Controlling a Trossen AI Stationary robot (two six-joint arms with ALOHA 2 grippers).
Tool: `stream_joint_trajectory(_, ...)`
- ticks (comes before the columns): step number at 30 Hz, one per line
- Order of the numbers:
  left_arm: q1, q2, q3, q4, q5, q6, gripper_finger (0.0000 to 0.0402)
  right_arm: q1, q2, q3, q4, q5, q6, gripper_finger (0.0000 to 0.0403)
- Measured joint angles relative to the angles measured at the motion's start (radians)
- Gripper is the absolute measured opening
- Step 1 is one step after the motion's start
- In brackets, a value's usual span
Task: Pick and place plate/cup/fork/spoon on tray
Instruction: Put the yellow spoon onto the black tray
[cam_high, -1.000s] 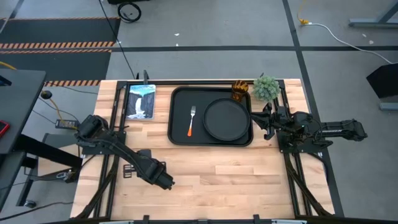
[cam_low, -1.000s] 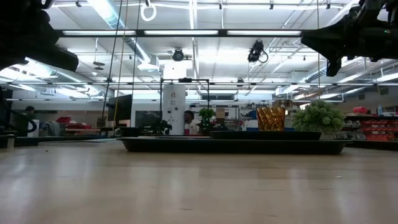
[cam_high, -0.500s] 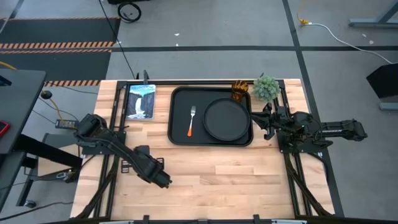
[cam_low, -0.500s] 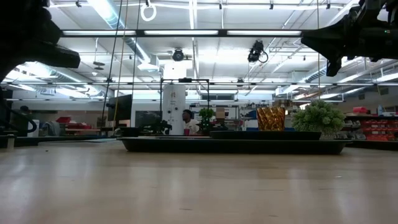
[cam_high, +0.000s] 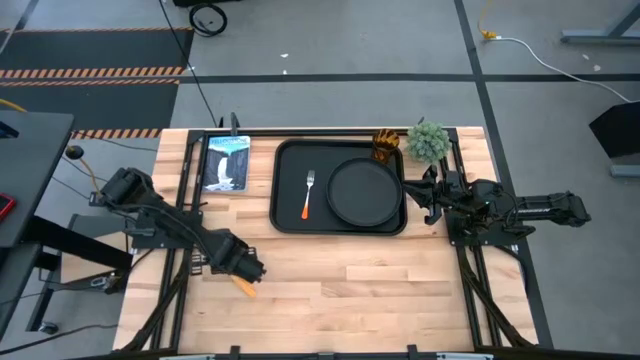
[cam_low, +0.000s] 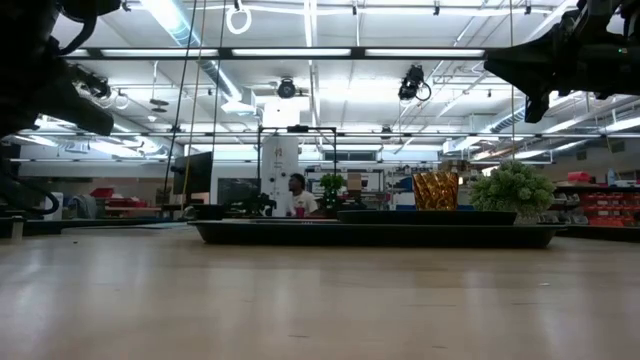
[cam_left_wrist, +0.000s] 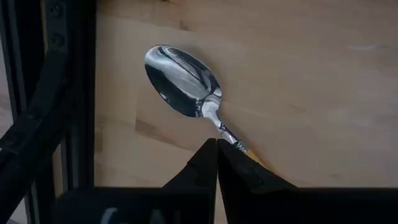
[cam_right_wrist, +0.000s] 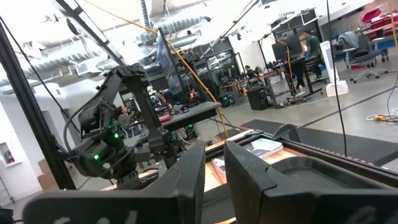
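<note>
The slanting spoon (cam_left_wrist: 183, 81) lies under the left gripper's closed fingers, so the robot should open them and move lower around the orange handle (cam_left_wrist: 253, 156) beside its metal neck before it lifts the spoon.
My left gripper (cam_high: 243, 272) is over the table's near left part, shut over the spoon (cam_left_wrist: 182, 81). The spoon's silver bowl shows in the left wrist view, and its orange handle (cam_high: 244, 288) sticks out on the near side of the gripper. The black tray (cam_high: 285, 222) holds the round black plate (cam_high: 365, 192) on its right half and the fork (cam_high: 308, 195) on its left half. The amber cup (cam_high: 386, 145) stands at the tray's far right corner; I cannot tell if it is on the tray. My right gripper (cam_high: 428, 195) waits right of the tray, open by a narrow gap, empty. My left gripper has its shut fingers over the spoon, where the metal neck meets the orange handle (cam_left_wrist: 239, 146). The fingers come from above and lie across the spoon. The bowl faces up, and its shadow falls right against it on the wood, so the spoon seems to lie on the table.
A green fuzzy plant ball (cam_high: 428, 142) stands at the far right corner beside the cup. A picture book (cam_high: 227, 162) lies at the far left. Black frame rails (cam_left_wrist: 68, 93) run along the table's left edge. Bare wood (cam_high: 380, 290) lies near the front.
My left gripper has gone toward the table's left and far edges, staying shut. The spoon's orange handle, hidden under the gripper before, now shows at its near side.
</note>
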Motion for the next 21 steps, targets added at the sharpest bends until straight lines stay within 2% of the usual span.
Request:
stream_joint_trajectory(4,0.000,0.000,0.000,0.067,0.000,-0.004,0.0053,0.000,0.000,0.000,0.000,0.000,0.000,0.0068)
stream_joint_trajectory(14,0.000,0.001,0.000,0.129,0.004,-0.016,0.0193,0.000,0.000,0.000,0.000,0.000,0.000,0.0068)
stream_joint_trajectory(17,0.000,0.001,-0.010,0.169,0.004,-0.017,0.0211,0.000,0.000,0.000,0.000,0.000,0.000,0.0068)
stream_joint_trajectory(21,-0.004,0.002,-0.069,0.274,0.005,-0.024,0.0212,0.000,0.000,0.000,0.000,0.000,0.000,0.0068)
